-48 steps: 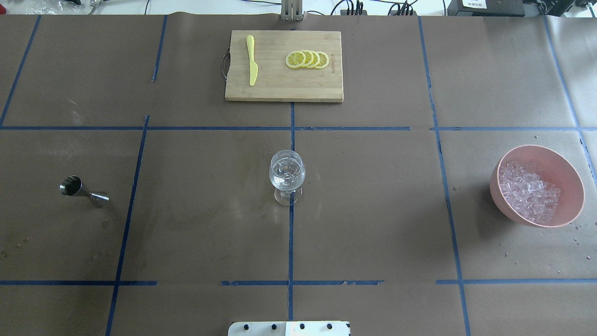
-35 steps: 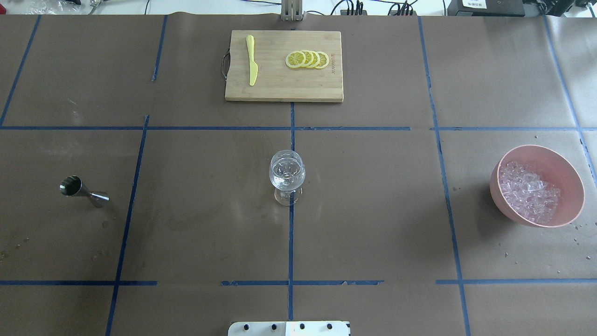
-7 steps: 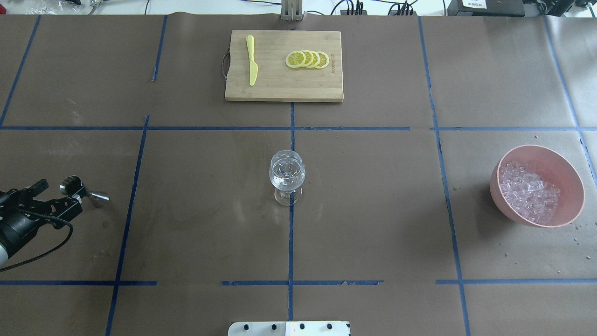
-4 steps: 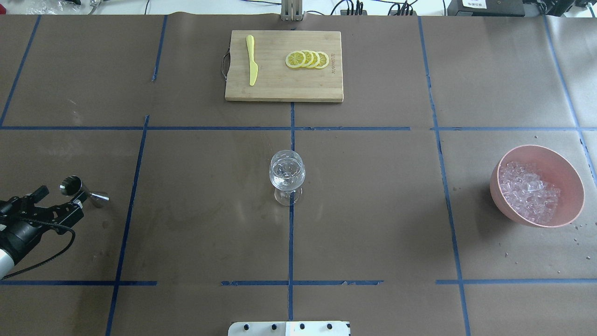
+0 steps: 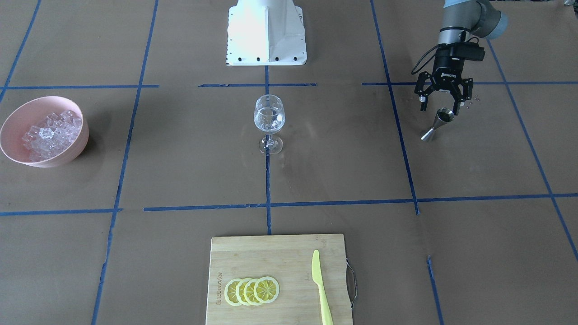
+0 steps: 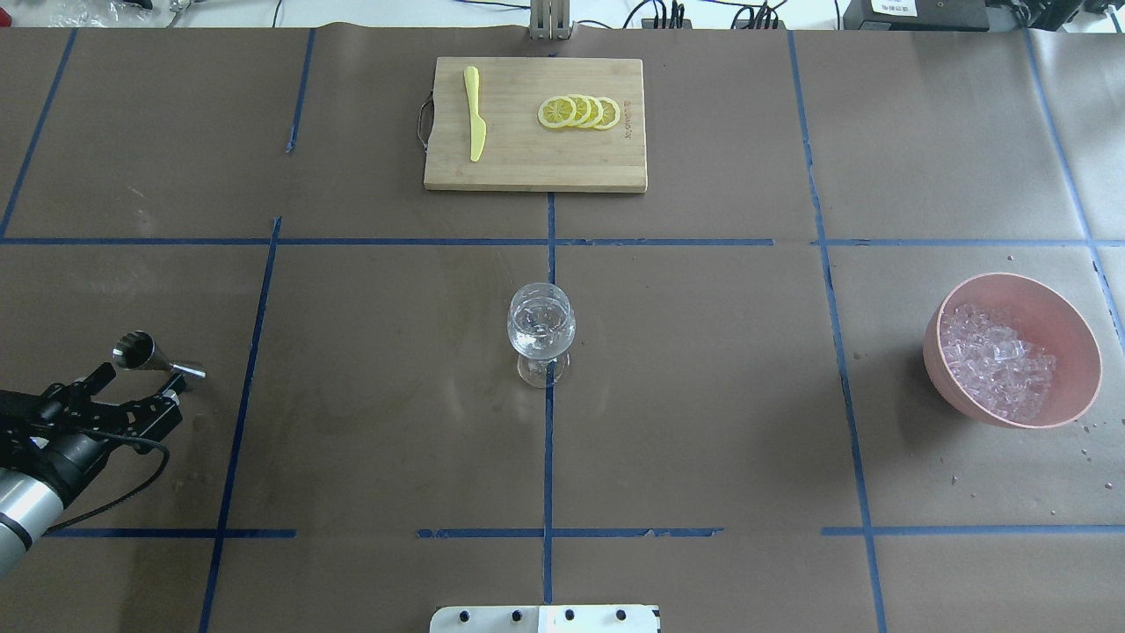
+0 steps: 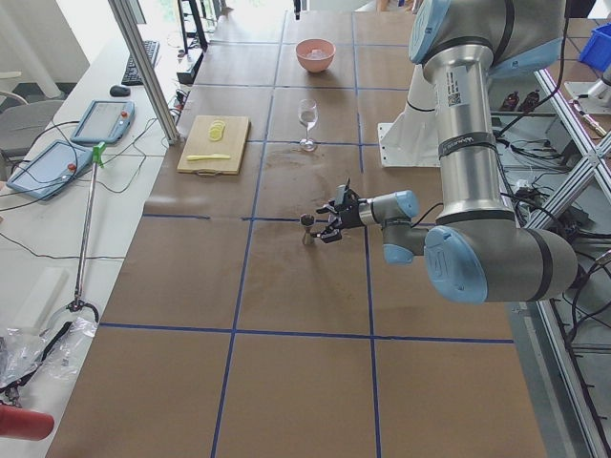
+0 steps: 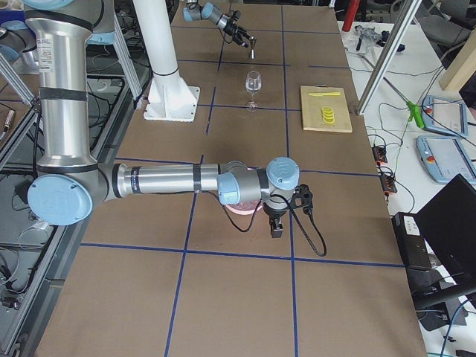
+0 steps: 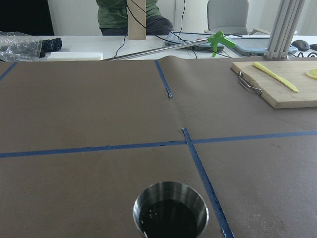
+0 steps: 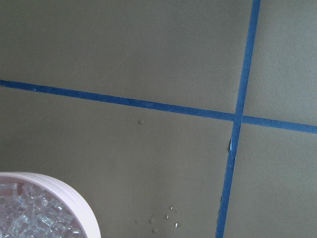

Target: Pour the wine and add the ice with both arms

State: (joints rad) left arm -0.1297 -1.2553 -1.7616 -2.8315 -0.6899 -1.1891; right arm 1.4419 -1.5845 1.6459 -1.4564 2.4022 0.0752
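A dark level pool (image 9: 169,218) shows inside the smooth open cup. So the jigger (image 5: 438,123) will empty in a thin stream when I pour.
A steel jigger (image 6: 158,360) stands at the table's left, on the right in the front view (image 5: 437,124). The left wrist view shows liquid, the wine (image 9: 171,220), in its cup. My left gripper (image 6: 141,380) is open and empty, close behind the jigger, with its fingers either side of the cup in the front view (image 5: 441,109). A stemmed glass (image 6: 541,330) stands mid-table. A pink bowl (image 6: 1046,299) on the right holds the ice (image 6: 993,360). My right gripper (image 8: 275,227) shows only in the exterior left and right views, near the bowl. I cannot tell if it is open or shut.
A wooden cutting board (image 6: 536,167) at the far middle carries lemon slices (image 6: 580,112) and a yellow knife (image 6: 475,114). The white pedestal (image 5: 266,31) stands at the robot's side. Water droplets lie on the paper near the bowl (image 10: 74,203).
My left arm came in from the left. Over the last second its open gripper has moved right and slightly towards the robot, beside the jigger. Glass, bowl and board have not moved.
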